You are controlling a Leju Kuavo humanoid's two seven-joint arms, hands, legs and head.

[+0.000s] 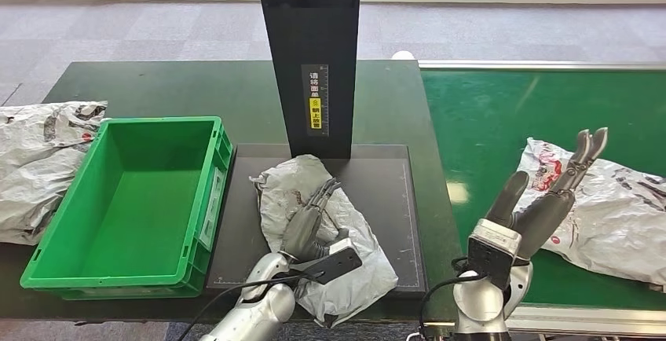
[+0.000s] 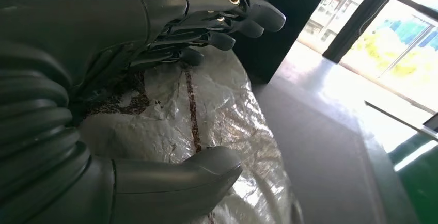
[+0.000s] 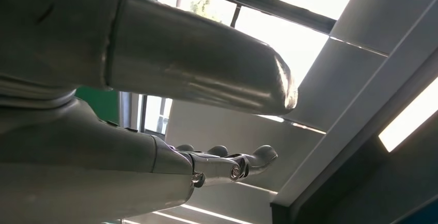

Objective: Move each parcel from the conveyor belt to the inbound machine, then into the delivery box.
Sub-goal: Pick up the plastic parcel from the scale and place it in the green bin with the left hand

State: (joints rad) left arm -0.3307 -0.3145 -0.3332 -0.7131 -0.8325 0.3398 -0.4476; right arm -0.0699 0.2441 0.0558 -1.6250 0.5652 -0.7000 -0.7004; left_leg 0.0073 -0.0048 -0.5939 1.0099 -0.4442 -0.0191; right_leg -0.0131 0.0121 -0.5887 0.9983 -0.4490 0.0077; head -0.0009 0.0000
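I expect the silver-white parcel (image 1: pixel 349 225) to droop from my left gripper when I carry it, because the wrinkled end (image 1: pixel 345 298) lies loose past the platform's edge.
A crumpled silver-white parcel (image 1: pixel 292 180) lies on the black platform (image 1: pixel 385 184) of the inbound machine, below its dark column (image 1: pixel 310 42). My left hand (image 1: pixel 310 223) lies stretched over this parcel. In the left wrist view its fingers (image 2: pixel 227 22) and thumb (image 2: pixel 181 175) stand apart, with the parcel (image 2: pixel 206 110) showing between them. A second parcel (image 1: pixel 620 215) lies on the green conveyor belt (image 1: pixel 503 113) at the right. My right hand (image 1: pixel 542 199) is raised beside that parcel's near end, fingers spread and pointing up, holding nothing. The right wrist view shows its thumb (image 3: pixel 196 69) well apart from the fingers (image 3: pixel 232 164).
An empty green crate (image 1: pixel 161 121) stands on the dark table left of the platform. Another crumpled parcel (image 1: pixel 39 160) lies left of the crate. The machine's column rises behind the platform.
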